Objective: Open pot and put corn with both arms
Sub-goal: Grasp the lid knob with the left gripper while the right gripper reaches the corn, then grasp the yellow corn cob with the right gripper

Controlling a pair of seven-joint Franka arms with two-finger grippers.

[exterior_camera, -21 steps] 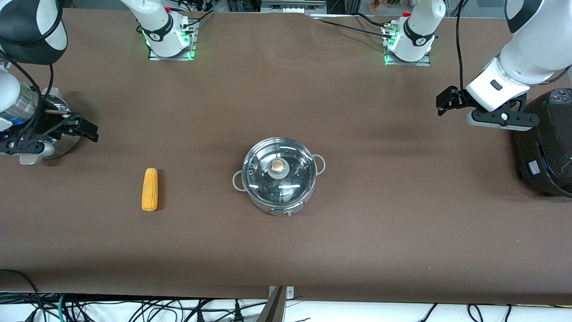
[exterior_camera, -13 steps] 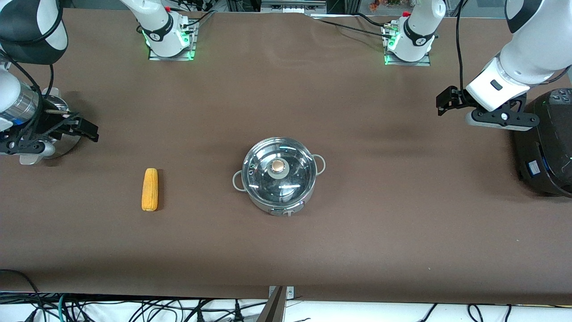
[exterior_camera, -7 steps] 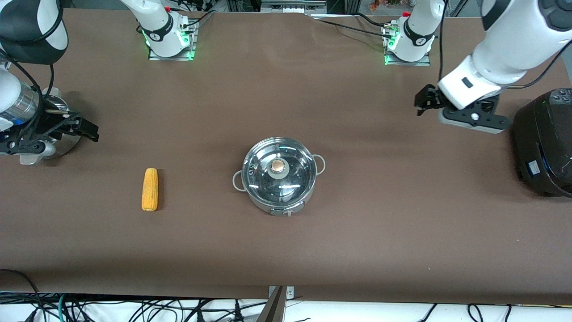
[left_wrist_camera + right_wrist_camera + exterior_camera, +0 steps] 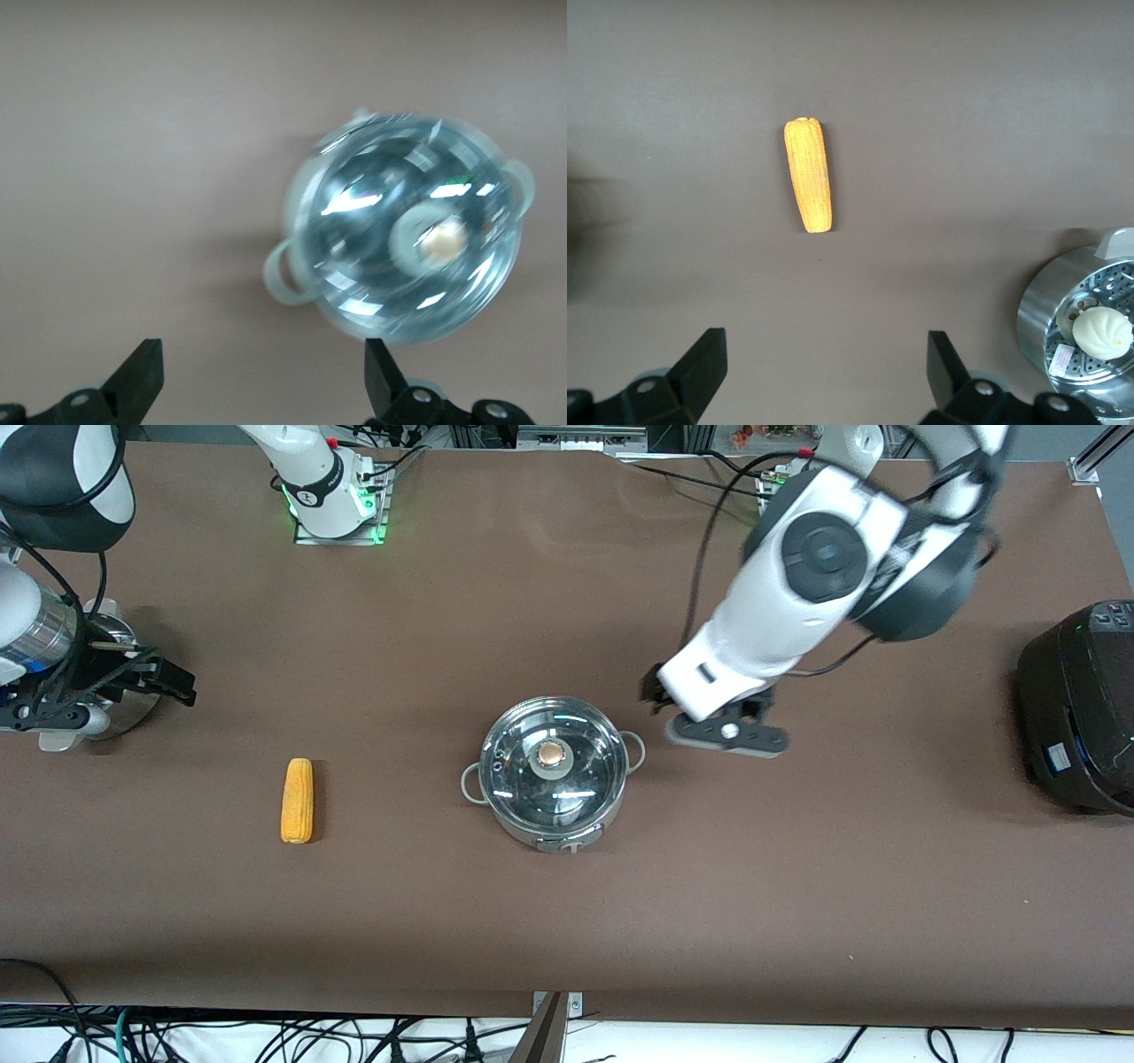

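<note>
The robot should expect an empty steel pot [image 4: 539, 834] when it lifts the lid by the lid's tan knob, since only shiny steel can be seen through the glass lid [image 4: 524, 792].
The steel pot [image 4: 554, 815] stands mid-table with its glass lid [image 4: 580, 766] on and the tan knob [image 4: 551, 755] on top. It also shows in the left wrist view [image 4: 412, 305], blurred. The corn [image 4: 297, 800] lies on the table toward the right arm's end, and shows in the right wrist view [image 4: 809, 174]. My left gripper [image 4: 656, 693] hangs open and empty just beside the pot's side handle [image 4: 261, 381]. My right gripper [image 4: 177, 682] [image 4: 824, 372] waits open and empty by the steamer basket, apart from the corn.
A perforated steel steamer basket [image 4: 124, 713] with a pale bun [image 4: 1102, 328] stands at the right arm's end of the table. A large black rice cooker [image 4: 1076, 708] stands at the left arm's end. Brown table surface lies between them.
My left arm has swung from beside the rice cooker toward the pot, its gripper still open. The right arm, the pot and the corn have not moved.
</note>
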